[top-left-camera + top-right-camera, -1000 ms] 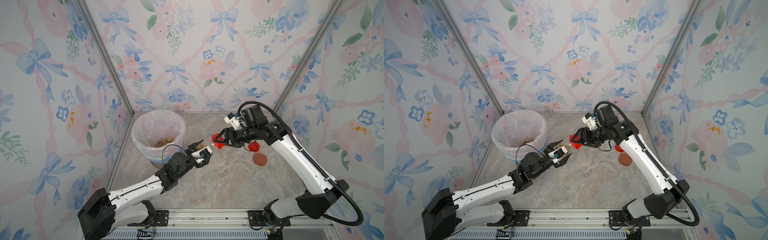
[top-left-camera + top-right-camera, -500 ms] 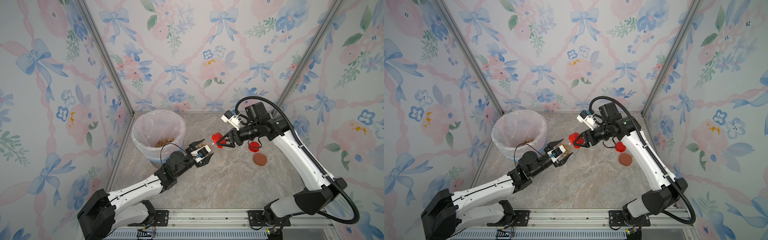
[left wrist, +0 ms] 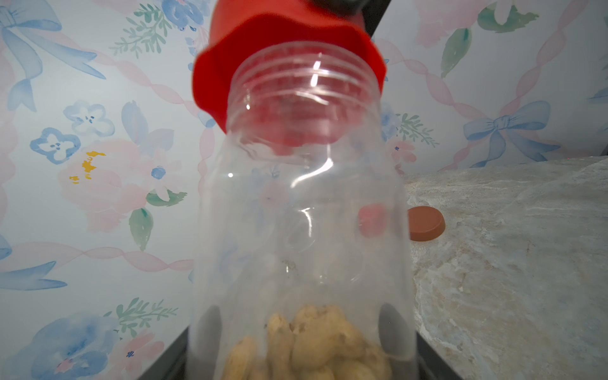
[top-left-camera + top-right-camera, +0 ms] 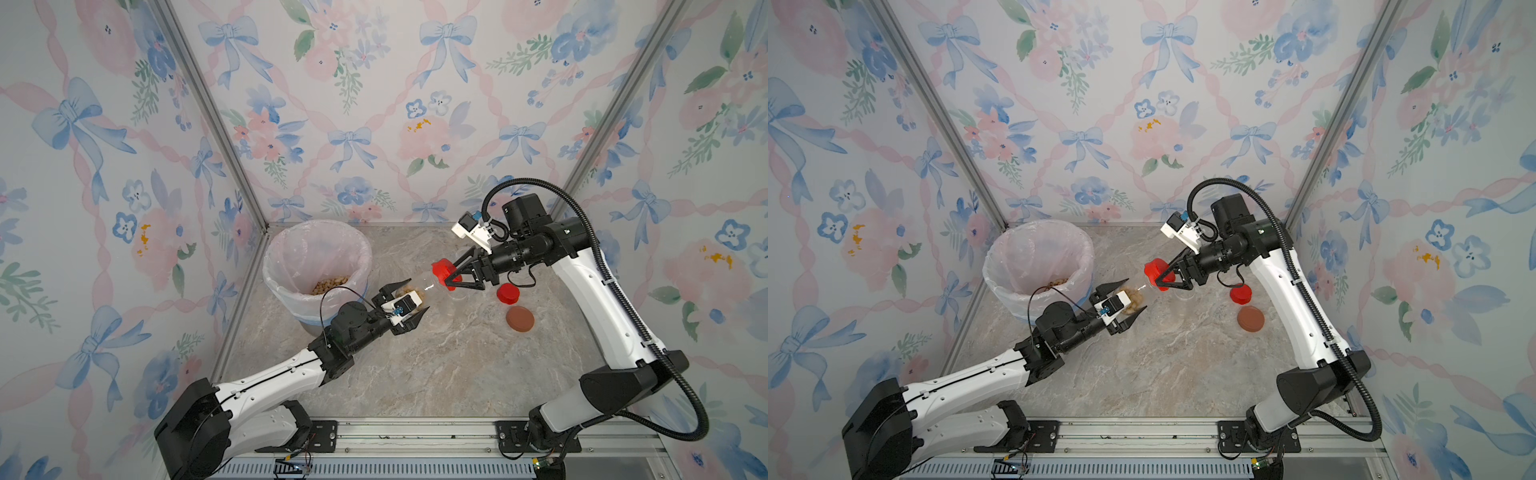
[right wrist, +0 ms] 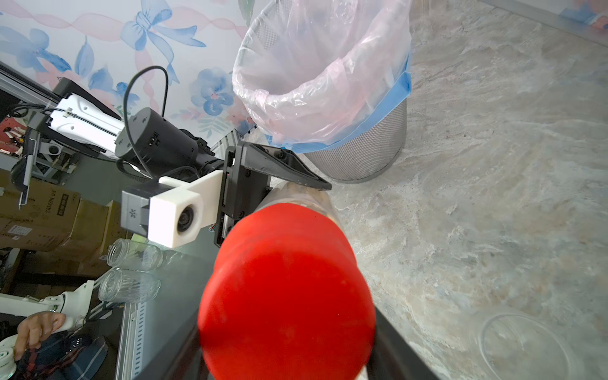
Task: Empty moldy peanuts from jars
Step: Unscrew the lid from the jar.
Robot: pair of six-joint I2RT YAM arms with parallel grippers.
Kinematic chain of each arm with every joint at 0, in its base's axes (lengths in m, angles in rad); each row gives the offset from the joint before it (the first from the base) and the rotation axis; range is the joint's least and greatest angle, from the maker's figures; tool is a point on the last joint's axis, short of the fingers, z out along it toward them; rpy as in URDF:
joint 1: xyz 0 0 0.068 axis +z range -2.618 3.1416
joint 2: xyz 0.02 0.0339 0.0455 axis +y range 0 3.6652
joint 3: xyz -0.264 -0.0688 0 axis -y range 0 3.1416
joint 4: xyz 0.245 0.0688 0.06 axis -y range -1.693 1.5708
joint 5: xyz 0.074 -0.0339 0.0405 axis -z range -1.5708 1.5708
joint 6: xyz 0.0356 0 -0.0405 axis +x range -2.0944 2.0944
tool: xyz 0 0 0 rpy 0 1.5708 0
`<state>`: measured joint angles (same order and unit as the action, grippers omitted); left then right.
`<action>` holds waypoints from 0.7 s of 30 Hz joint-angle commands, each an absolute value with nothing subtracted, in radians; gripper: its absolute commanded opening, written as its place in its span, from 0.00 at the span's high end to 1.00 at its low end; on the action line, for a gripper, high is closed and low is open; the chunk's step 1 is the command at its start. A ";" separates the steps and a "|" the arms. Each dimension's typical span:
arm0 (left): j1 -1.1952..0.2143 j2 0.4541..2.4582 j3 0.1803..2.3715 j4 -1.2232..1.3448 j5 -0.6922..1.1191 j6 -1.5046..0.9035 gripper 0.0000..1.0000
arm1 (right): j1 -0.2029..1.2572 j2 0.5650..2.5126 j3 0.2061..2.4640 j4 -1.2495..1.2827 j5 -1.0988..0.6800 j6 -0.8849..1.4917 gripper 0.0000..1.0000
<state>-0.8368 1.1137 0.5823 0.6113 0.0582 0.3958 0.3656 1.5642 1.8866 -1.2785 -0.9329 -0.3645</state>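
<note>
The held red lid is off the jar's rim, so the robot's right gripper should keep carrying it to the open marble next to the brown lid until it rests.
My left gripper is shut on a clear jar, held tilted above the table. Peanuts lie heaped at its bottom, between the fingers. The jar's threaded mouth is bare. My right gripper is shut on the red lid, which hangs just off the mouth and to one side of it. In the left wrist view the lid sits behind the rim. More peanuts lie in the lined bin.
A loose red lid and a brown lid lie on the marble table right of the grippers. An open, empty clear jar stands under the right gripper. The bin is at the back left, by the wall.
The right gripper has drawn the red lid a little to the right and up, away from the jar's mouth. The left arm and the jar have hardly moved.
</note>
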 commanded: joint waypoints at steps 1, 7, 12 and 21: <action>-0.830 1.109 0.578 0.592 0.077 0.397 0.87 | 0.366 1.571 1.912 -1.284 -1.018 -0.385 0.48; -0.825 1.098 0.576 0.591 0.067 0.397 0.88 | 0.318 1.526 1.845 -1.151 -0.991 -0.266 0.49; -0.812 1.082 0.573 0.591 0.062 0.397 0.88 | 0.207 1.433 1.675 -0.913 -0.993 -0.059 0.47; -0.807 1.065 0.583 0.591 0.059 0.381 0.87 | 0.078 1.228 1.334 -0.787 -0.622 0.191 0.44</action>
